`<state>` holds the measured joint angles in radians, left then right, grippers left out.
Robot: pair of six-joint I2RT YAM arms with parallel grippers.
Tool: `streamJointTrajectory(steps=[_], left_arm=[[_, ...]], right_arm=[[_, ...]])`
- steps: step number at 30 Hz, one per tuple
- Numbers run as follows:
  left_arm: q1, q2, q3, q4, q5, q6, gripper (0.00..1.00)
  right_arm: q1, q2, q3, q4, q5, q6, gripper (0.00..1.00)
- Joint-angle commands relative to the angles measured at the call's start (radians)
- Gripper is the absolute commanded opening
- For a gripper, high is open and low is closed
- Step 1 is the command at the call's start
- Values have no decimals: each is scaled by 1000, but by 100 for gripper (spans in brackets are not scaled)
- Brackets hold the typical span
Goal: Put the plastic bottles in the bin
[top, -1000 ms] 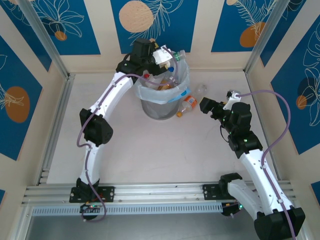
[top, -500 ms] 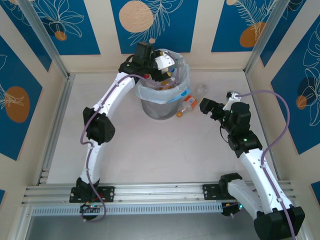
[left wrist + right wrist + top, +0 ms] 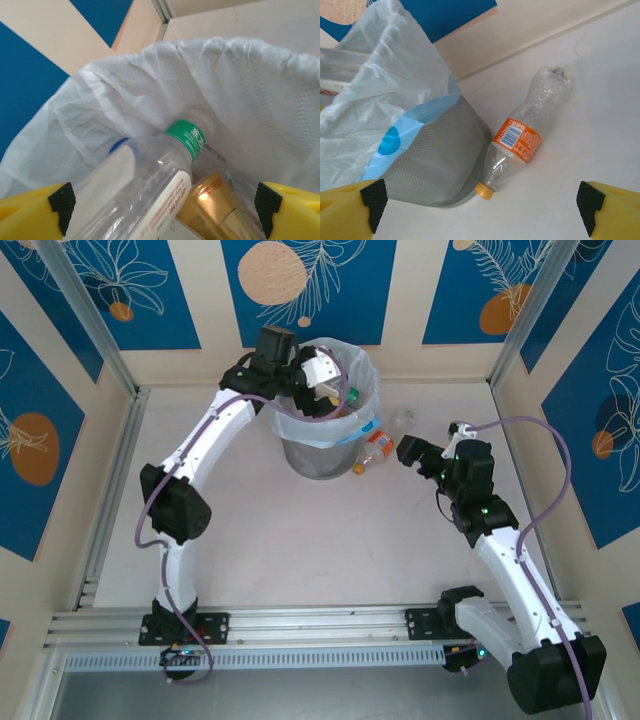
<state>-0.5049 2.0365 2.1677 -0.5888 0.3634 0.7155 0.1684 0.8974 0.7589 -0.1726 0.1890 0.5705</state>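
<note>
The orange-labelled bottle's cap [image 3: 358, 469] is by the bin and the bottle's clear base lies free. My right gripper should keep nearing that base [image 3: 403, 421] until both fingers straddle it.
The bin [image 3: 316, 456], grey mesh lined with a white bag, stands at the back middle of the table. My left gripper [image 3: 328, 380] hovers open over its mouth. Below and between its fingers lies a clear plastic bottle with a green cap [image 3: 187, 136] and white label, resting loose inside the bag [image 3: 240, 90] on a blue-capped bottle [image 3: 119, 145] and a gold can [image 3: 212, 197]. On the table, an orange-labelled bottle [image 3: 519, 141] with an orange cap lies against the bin's right side [image 3: 440, 165]. My right gripper [image 3: 482, 212] is open, just short of it.
The back wall runs close behind the bin and the lying bottle [image 3: 377, 450]. My right gripper [image 3: 410, 452] sits to that bottle's right. Open table lies in front of the bin and to both sides.
The left gripper opened and let the green-capped bottle drop into the bin, and has moved slightly toward the front, still over the bin's mouth. The right arm has barely shifted.
</note>
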Motion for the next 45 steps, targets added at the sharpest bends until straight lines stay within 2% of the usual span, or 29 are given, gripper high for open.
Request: streamJointTrajectory(steps=[1, 6, 10, 14, 18, 25, 28, 32, 36, 41, 45], left_arm=[[6, -95, -58, 141, -17, -136, 99], [5, -191, -178, 260, -58, -304, 99], [5, -298, -334, 384, -132, -429, 99], [5, -421, -517, 504, -239, -534, 99], [5, -522, -674, 556, -364, -641, 99], [5, -677, -867, 520, -494, -779, 99], [6, -758, -933, 478, -544, -823, 99], [6, -878, -1037, 432, -668, -882, 99], [14, -978, -1141, 407, -785, -928, 99], [23, -1028, -1200, 336, -877, -977, 99], [30, -1039, -1231, 313, -905, -1008, 99]], right_arm=[[-14, 52, 47, 3, 36, 30, 100], [-42, 178, 105, -39, 8, 55, 100], [-67, 302, 190, -110, -16, 56, 99], [-84, 430, 278, -165, -49, 44, 100], [-89, 546, 345, -182, -43, 62, 100], [-113, 741, 474, -196, -59, 122, 100], [-121, 837, 550, -211, -82, 115, 97], [-123, 966, 679, -272, -94, 107, 95], [-122, 1082, 797, -324, -167, 99, 93], [-117, 1191, 907, -386, -217, 118, 91], [-105, 1269, 980, -434, -223, 114, 90]])
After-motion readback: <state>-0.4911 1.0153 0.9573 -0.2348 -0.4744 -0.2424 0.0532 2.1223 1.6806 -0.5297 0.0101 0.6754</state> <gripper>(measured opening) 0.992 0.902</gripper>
